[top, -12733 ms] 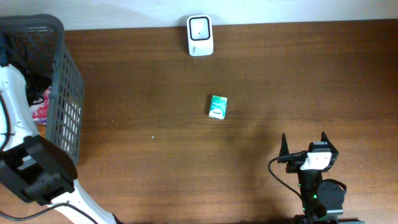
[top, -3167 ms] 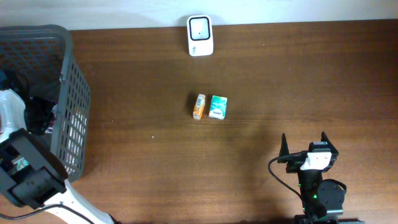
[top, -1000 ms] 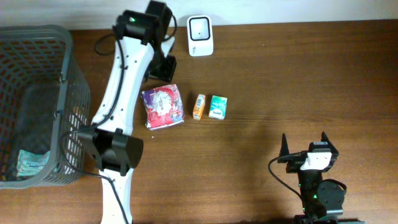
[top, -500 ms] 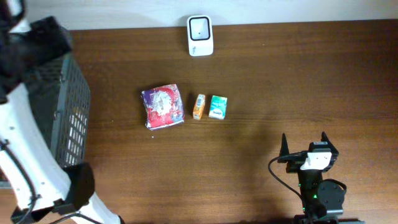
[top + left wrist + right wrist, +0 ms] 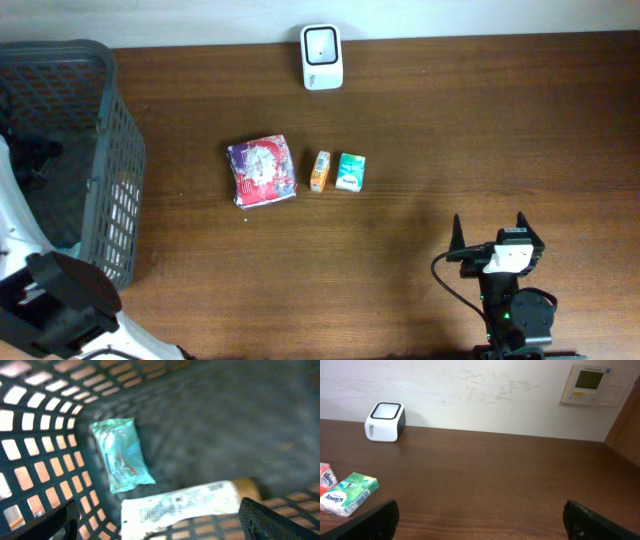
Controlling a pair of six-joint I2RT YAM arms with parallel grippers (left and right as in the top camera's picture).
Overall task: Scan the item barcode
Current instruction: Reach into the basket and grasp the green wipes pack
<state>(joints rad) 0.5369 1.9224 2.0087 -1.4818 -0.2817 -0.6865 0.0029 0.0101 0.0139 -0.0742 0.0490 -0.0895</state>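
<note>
The teal packet's narrow width (image 5: 121, 452) lines up with my left gripper's open fingers, so I should now lower them until they straddle the packet (image 5: 129, 476), and then close them.
The white barcode scanner (image 5: 322, 57) stands at the table's far edge and shows in the right wrist view as a small white box (image 5: 385, 421). Three items lie in a row mid-table: a purple-red packet (image 5: 262, 172), a small orange box (image 5: 319, 171) and a green box (image 5: 350, 172). My left gripper (image 5: 160, 530) hangs open inside the grey basket (image 5: 112, 160), above a teal packet (image 5: 121, 454) and a white printed packet (image 5: 185, 507); it holds nothing. My right gripper (image 5: 488, 236) rests open near the front right, holding nothing.
The basket takes up the table's left end, and its mesh wall (image 5: 35, 460) stands close on the left of my left gripper. A tan object (image 5: 248, 488) lies beside the white packet. A wall panel (image 5: 592, 384) is behind the table.
My left arm has swung from the table by the scanner back over and down into the basket, its jaws open. The purple-red packet stays on the table. The right arm is still.
</note>
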